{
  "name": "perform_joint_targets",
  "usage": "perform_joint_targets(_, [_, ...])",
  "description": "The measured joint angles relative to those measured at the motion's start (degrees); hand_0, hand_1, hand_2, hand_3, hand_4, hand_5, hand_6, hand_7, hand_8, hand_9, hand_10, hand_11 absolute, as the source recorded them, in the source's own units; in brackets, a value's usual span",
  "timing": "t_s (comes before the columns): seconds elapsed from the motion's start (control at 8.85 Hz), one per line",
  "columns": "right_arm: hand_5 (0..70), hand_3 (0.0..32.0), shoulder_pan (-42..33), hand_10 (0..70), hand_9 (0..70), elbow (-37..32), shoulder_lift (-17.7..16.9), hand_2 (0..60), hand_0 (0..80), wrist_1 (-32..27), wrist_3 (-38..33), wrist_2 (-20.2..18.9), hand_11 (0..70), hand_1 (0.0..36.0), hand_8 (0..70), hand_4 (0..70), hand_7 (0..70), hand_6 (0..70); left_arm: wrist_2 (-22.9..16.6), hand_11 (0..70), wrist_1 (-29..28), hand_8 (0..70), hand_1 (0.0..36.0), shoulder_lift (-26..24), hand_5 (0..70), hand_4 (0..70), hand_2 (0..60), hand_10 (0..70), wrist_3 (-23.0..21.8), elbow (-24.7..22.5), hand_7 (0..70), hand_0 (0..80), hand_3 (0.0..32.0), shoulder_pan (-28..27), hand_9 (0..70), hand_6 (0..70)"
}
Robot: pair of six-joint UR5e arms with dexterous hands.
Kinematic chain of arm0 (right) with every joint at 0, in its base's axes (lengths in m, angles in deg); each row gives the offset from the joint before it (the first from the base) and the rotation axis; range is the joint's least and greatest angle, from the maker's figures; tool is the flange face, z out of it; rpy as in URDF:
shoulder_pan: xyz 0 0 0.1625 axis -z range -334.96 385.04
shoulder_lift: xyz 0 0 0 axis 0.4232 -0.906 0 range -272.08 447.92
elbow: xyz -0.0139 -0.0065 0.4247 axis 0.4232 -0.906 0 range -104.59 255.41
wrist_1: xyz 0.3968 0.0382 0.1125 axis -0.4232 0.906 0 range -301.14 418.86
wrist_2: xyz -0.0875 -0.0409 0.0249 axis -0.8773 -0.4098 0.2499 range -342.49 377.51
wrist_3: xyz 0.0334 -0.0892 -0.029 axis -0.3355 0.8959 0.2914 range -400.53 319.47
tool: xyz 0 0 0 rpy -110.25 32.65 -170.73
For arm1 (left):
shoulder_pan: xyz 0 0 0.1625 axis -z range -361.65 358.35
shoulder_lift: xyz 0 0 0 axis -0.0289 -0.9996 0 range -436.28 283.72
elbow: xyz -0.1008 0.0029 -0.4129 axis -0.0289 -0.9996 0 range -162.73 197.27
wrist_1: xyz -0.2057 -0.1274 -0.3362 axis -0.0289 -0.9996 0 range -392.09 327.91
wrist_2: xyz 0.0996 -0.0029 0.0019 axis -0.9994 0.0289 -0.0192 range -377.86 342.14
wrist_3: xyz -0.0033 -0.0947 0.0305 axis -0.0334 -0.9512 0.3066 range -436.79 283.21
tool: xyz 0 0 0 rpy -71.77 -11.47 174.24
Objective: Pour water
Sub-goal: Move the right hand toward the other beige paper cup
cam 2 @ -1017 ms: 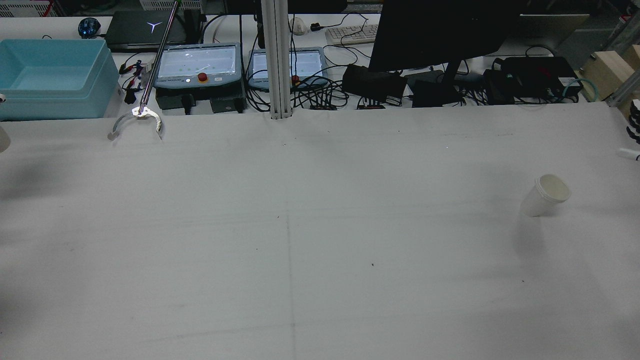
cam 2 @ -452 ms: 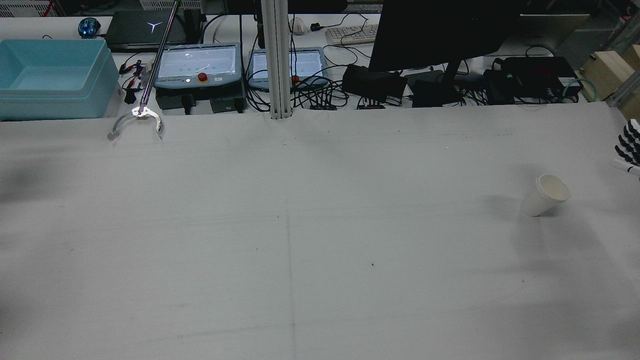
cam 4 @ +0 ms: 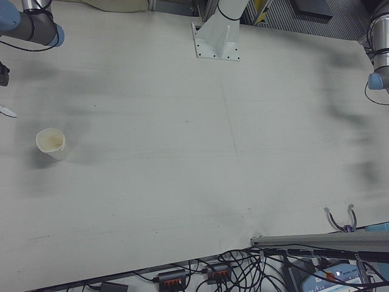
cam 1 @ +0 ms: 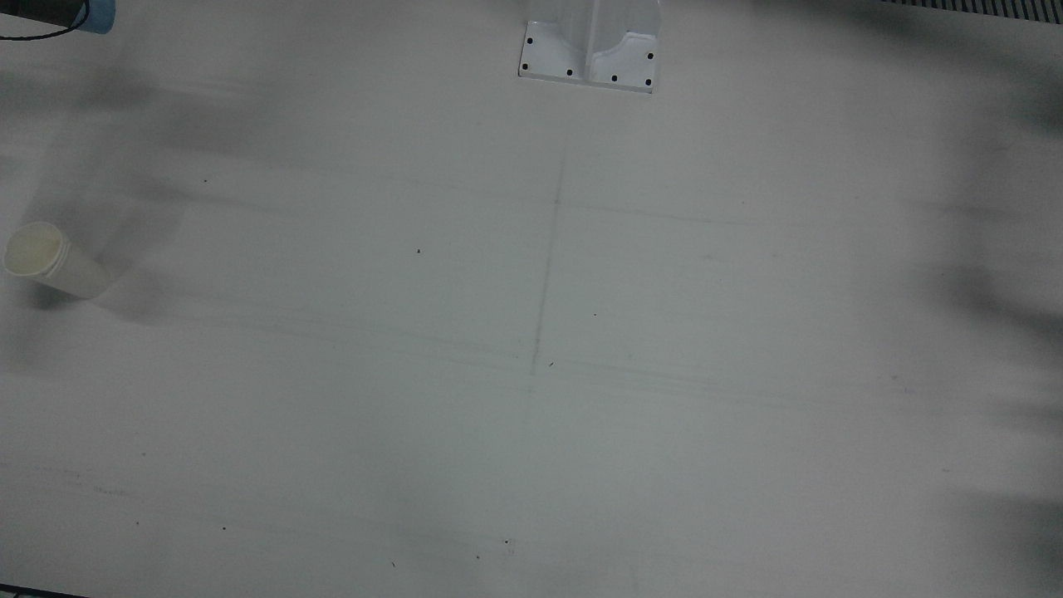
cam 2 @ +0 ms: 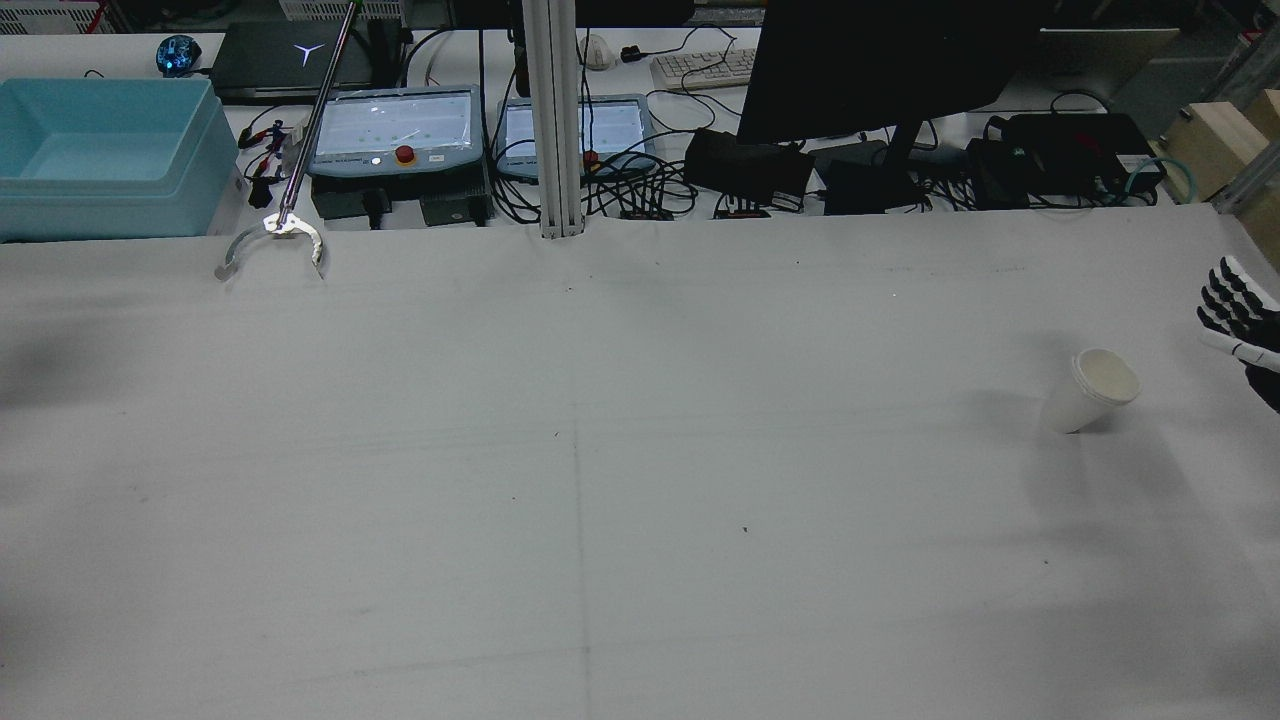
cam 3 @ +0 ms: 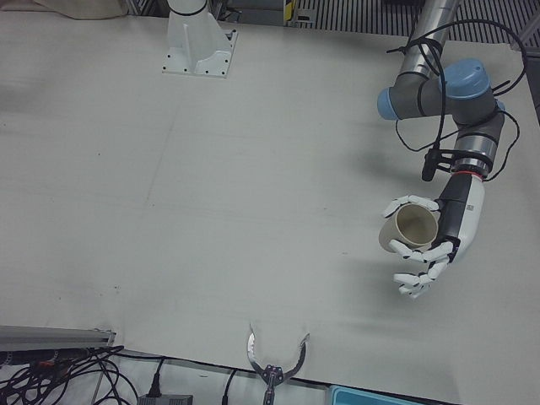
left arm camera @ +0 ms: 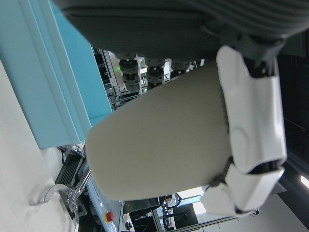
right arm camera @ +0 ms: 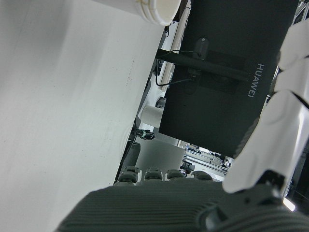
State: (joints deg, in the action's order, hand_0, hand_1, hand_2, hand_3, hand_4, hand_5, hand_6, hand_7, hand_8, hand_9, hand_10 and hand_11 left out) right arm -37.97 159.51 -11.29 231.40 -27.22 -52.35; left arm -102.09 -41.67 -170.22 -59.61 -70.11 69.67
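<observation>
The white paper cup (cam 1: 58,261) has stacked ridges at its rim (right arm camera: 147,10), so its nested cups will stay together when the robot tips it to pour.
A white paper cup (cam 2: 1090,390) stands upright on the right part of the table; it also shows in the front view (cam 1: 46,262), the right-front view (cam 4: 51,143) and at the top edge of the right hand view (right arm camera: 145,7). My right hand (cam 2: 1240,325) is open and empty at the table's right edge, a little to the right of this cup and apart from it. My left hand (cam 3: 422,253) is shut on a beige paper cup (cam 3: 409,229), held upright above the table. That cup fills the left hand view (left arm camera: 159,140).
A light blue bin (cam 2: 100,150) stands beyond the far left edge. A metal grabber tool (cam 2: 275,235) lies at the far edge. A metal post (cam 2: 555,120), teach pendants, cables and a monitor stand behind the table. A pedestal base (cam 1: 590,50) sits at the near middle.
My right hand has moved further into the rear view along the right edge, down toward the white cup. A pale shape at the left edge one second ago has left the view.
</observation>
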Motion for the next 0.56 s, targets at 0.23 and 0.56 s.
perform_joint_targets(0.23, [0.0,0.0,0.36,3.9,4.1,0.45,-0.33,13.0,46.0,-0.07,5.17,3.93,7.4,15.3,2.2,0.0,0.0,0.0,0.02,14.3,-0.16,15.5,36.0,1.04,70.0,61.0,60.0,8.2,-0.43,-0.39,35.0,56.3,0.0,0.22,23.6,18.0])
perform_joint_targets(0.56, [0.0,0.0,1.24,4.4,4.8,0.20,-0.04,15.5,45.7,-1.73,11.94,15.12,8.0,15.0,2.6,0.0,0.0,0.0,-0.68,14.1,-1.12,15.4,36.0,2.58,70.0,61.3,60.0,8.0,-0.56,-1.41,35.0,56.3,0.0,1.20,23.3,18.0])
